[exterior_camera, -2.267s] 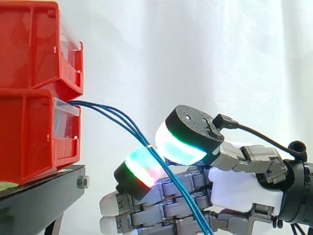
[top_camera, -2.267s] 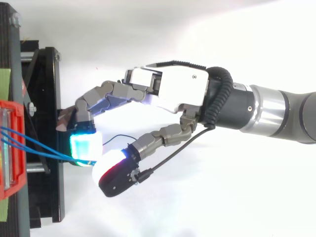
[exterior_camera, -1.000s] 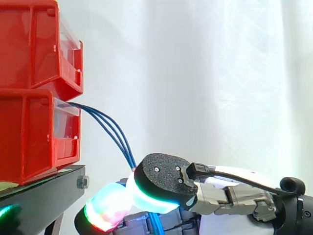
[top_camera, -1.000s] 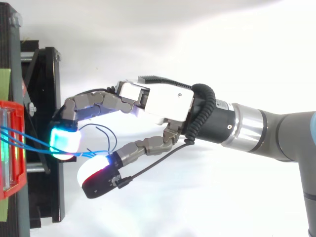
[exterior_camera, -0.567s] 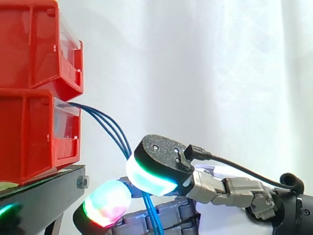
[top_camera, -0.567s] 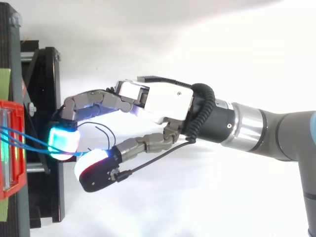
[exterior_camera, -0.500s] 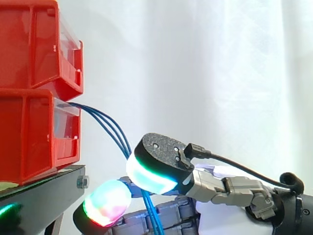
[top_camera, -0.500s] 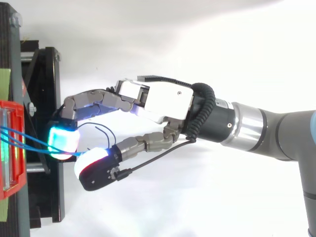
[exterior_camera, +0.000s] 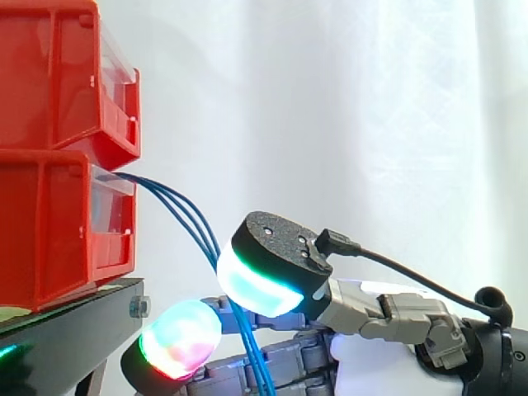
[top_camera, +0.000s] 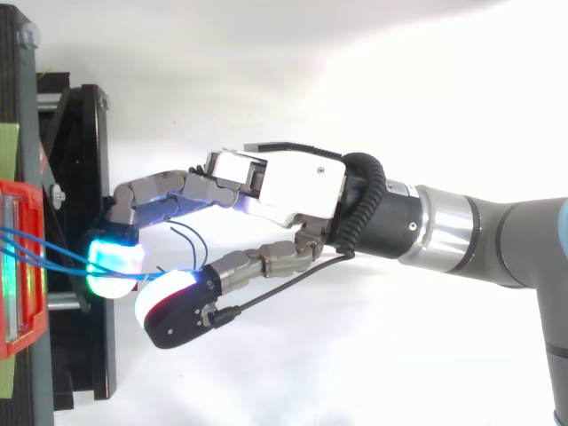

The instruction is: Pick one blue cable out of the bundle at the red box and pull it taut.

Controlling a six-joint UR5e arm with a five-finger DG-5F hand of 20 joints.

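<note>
I expect the bundle (exterior_camera: 183, 206) to come along together in a flatter arch when I pull, since the blue cables run close together through the gap (exterior_camera: 228, 304) between my fingers.
A bundle of blue cables (exterior_camera: 177, 206) leaves the front of the lower red box (exterior_camera: 49, 231) and sags down to the right. My hand (top_camera: 297, 182) reaches in from the right, just off the stand's edge. The cables (top_camera: 35, 253) run into the gap between a cyan-glowing finger pad (top_camera: 115, 266) and the thumb pad (top_camera: 173, 306). From the side, the strands brush the left edge of the thumb pad (exterior_camera: 268, 264) and pass clear of the green-red finger pad (exterior_camera: 177, 338) below it. I see no single cable pinched; the hand is open around the bundle.
A second red box (exterior_camera: 58, 74) is stacked on the lower one. Both sit on a black stand (exterior_camera: 74, 322) whose edge (top_camera: 84, 177) lies right under the fingertip. A white curtain hangs behind, and open white floor lies to the right.
The hand has moved left toward the box and lower since the earliest frames. In the last half second the thumb pad rose slightly away from the cyan finger pad.
</note>
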